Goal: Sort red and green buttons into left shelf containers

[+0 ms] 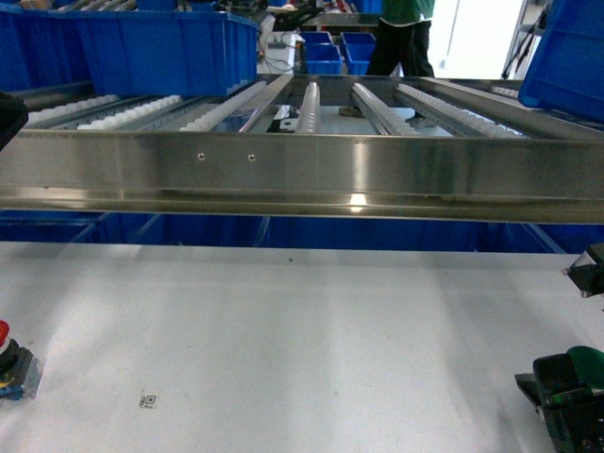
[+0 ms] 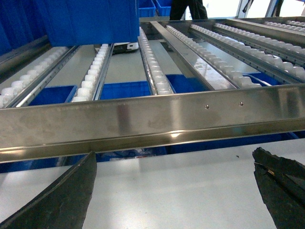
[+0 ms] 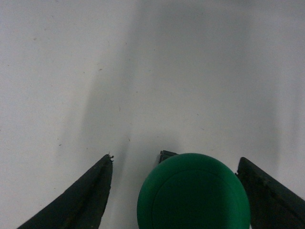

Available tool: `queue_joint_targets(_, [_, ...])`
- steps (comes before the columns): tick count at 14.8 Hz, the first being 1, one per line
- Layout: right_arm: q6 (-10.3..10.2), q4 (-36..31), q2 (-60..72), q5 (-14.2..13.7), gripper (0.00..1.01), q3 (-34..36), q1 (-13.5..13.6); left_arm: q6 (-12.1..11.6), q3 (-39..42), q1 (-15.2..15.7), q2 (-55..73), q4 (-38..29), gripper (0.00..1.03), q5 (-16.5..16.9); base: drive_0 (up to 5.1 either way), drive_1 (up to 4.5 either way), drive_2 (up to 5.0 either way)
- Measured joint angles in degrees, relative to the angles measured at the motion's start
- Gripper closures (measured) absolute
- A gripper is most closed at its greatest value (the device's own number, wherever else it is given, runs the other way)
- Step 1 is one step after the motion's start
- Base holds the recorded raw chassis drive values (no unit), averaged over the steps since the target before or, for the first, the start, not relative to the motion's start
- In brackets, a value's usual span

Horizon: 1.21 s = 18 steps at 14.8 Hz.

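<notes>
The large blue container's rim is clear all the way along. I should expect its inside to be empty when I carry the red button over it.
The green button stands on the white table between the fingers of my right gripper. The gripper is open: its right finger is close against the green cap, and its left finger stands apart with table showing between. In the head view this pair sits at the bottom right, button and gripper. The red button lies at the table's far left edge, half cut off. My left gripper hangs open over bare table, facing the shelf. A large blue container rests on the shelf's left rollers.
A steel roller shelf spans the view at the table's back edge, its front rail low over the table. Another big blue bin sits at the shelf's right. Small blue trays lie below the rollers. A person stands behind.
</notes>
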<state>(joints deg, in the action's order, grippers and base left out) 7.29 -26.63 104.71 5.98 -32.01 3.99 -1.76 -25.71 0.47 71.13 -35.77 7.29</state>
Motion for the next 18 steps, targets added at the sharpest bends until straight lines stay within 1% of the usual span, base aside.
queue_joint_targets(2, [-0.50, -1.01, 0.85, 0.11, 0.40, 0.76, -0.28, 0.02, 0.00, 0.00, 0.00, 0.00, 0.05, 0.00, 0.0, 0.00, 0.0])
queue_joint_targets(3, [-1.29, -2.23, 1.09, 0.17, 0.55, 1.22, -0.24, 0.02, 0.00, 0.00, 0.00, 0.02, 0.05, 0.00, 0.0, 0.00, 0.0])
queue_joint_targets(4, [-1.46, -3.63, 1.11, 0.15, 0.66, 1.57, -0.17, 0.00, 0.00, 0.00, 0.00, -0.02, 0.05, 0.00, 0.0, 0.00, 0.0])
queue_joint_targets(5, [-1.62, -3.98, 1.11, 0.15, 0.74, 1.62, -0.07, 0.00, 0.00, 0.00, 0.00, 0.00, 0.05, 0.00, 0.0, 0.00, 0.0])
queue_joint_targets(9, [-1.70, -6.54, 1.44, 0.00, 0.75, 2.64, 0.13, 0.00, 0.00, 0.00, 0.00, 0.00, 0.05, 0.00, 0.0, 0.00, 0.0])
queue_joint_targets(11, [-1.68, -8.70, 0.68, -0.68, 0.75, 3.67, -0.02, 0.02, 0.00, 0.00, 0.00, -0.02, 0.05, 0.00, 0.0, 0.00, 0.0])
queue_joint_targets(14, [-1.03, -13.75, -7.13, -1.25, 0.75, 7.28, -1.49, 0.02, 0.00, 0.00, 0.00, 0.00, 0.05, 0.00, 0.0, 0.00, 0.0])
queue_joint_targets(15, [-0.48, -14.51, -9.73, -1.31, 0.75, 8.76, -2.03, 0.02, 0.00, 0.00, 0.00, 0.00, 0.05, 0.00, 0.0, 0.00, 0.0])
queue_joint_targets(18, [-0.39, -13.44, -20.37, -0.13, 0.75, 14.29, -3.61, 0.02, 0.00, 0.00, 0.00, 0.00, 0.05, 0.00, 0.0, 0.00, 0.0])
